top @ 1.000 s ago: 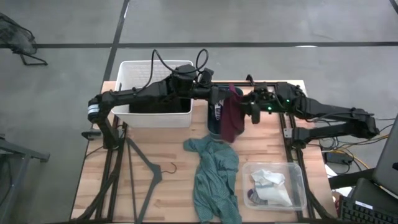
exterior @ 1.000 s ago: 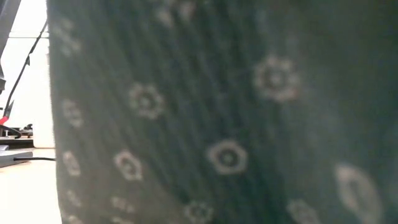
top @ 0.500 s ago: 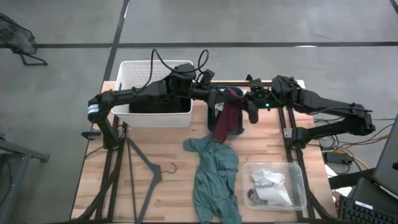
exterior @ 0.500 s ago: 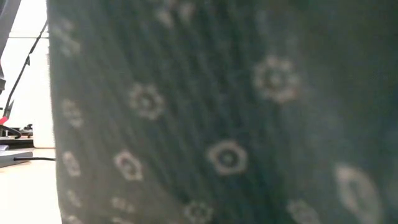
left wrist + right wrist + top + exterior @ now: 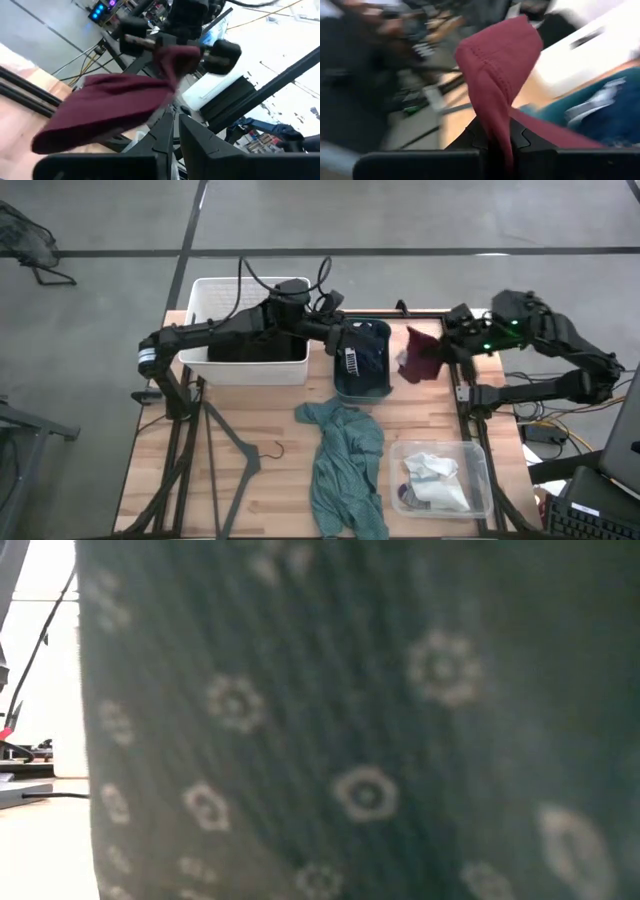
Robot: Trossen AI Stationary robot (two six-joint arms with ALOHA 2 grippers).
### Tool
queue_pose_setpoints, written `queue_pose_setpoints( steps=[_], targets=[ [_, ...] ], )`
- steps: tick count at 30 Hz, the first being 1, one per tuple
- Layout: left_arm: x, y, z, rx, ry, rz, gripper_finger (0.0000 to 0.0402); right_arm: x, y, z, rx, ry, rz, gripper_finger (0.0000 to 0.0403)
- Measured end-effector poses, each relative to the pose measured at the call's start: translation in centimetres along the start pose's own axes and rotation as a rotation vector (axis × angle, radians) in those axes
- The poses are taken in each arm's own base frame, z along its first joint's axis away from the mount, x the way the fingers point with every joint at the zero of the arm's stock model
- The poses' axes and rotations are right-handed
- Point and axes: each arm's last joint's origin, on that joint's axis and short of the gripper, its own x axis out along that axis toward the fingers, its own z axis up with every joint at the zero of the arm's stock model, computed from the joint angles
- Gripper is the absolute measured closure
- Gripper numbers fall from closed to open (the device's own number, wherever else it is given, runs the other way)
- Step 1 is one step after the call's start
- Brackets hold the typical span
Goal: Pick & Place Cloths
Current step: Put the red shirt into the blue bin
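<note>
I should swing my right gripper outward over the teal bin and lower the maroon cloth (image 5: 420, 358) into its near end (image 5: 364, 386), because the cloth hangs outside the bin's rim.
The maroon cloth (image 5: 420, 358) hangs in the air between the two arms, right of the teal bin (image 5: 345, 392). My right gripper (image 5: 443, 345) is shut on it. My left gripper (image 5: 342, 340) is over that bin's far left corner, pointing level at the cloth (image 5: 110, 107). Its fingers (image 5: 175, 132) stand a narrow gap apart with nothing between them. A dark navy cloth (image 5: 368, 355) lies in the teal bin. A teal green cloth (image 5: 345, 465) lies spread on the table's middle and fills the low view (image 5: 350, 740). My right gripper pinches a bunched fold of the maroon cloth (image 5: 496, 117) between its two fingers, coming from the table's right and slanting a little downward. The fold stands up past the fingertips (image 5: 500, 55). The rest hangs slack below, clear of table and bin.
A white bin (image 5: 215, 295) with a black cloth stands at the far left under my left arm. A clear bin (image 5: 480, 460) with small white and grey cloths sits at the near right. A dark hanger (image 5: 235, 445) lies near left on the table.
My right gripper has closed on the maroon cloth beside my left gripper. It then drew back toward the table's right edge and rose, taking the cloth with it. The cloth, which hung below my left gripper over the teal bin, now hangs from the right gripper alone.
</note>
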Motion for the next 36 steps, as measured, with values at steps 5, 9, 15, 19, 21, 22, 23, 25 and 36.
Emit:
queue_pose_setpoints(
  steps=[5,9,15,19,21,22,23,25,36],
  targets=[
    [0.0,-0.1,0.0,0.035,-0.004,-0.004,0.0367,-1.0,1.2,-0.7,0.214,0.173,0.267,0.0393],
    [0.0,0.0,0.0,0.088,-0.002,0.004,0.0367,-0.6,1.9,-1.9,0.342,0.35,0.374,0.0392],
    [0.0,0.1,0.0,0.12,-0.001,0.006,0.0367,0.4,3.1,-3.1,0.398,0.496,0.414,0.0394],
    [0.0,0.1,0.0,0.12,0.001,0.007,0.0367,1.3,3.3,-2.8,0.377,0.47,0.387,0.0394],
    [0.0,0.1,-0.1,0.121,0.004,0.009,0.0367,2.0,3.4,-2.3,0.306,0.383,0.374,0.0394],
    [0.0,0.2,-0.1,0.124,0.005,0.01,0.0367,2.4,3.4,-2.0,0.268,0.332,0.352,0.0394],
    [0.0,0.2,-0.1,0.128,0.005,0.01,0.0367,2.7,3.2,-1.7,0.232,0.28,0.321,0.0394],
    [0.0,0.2,-0.1,0.128,0.008,0.012,0.0367,3.3,2.8,-1.1,0.172,0.181,0.25,0.0393],
    [0.0,0.3,-0.7,0.068,0.085,-0.01,0.0367,8.0,-1.2,0.9,0.017,-0.024,-0.244,0.0391]
  ],
)
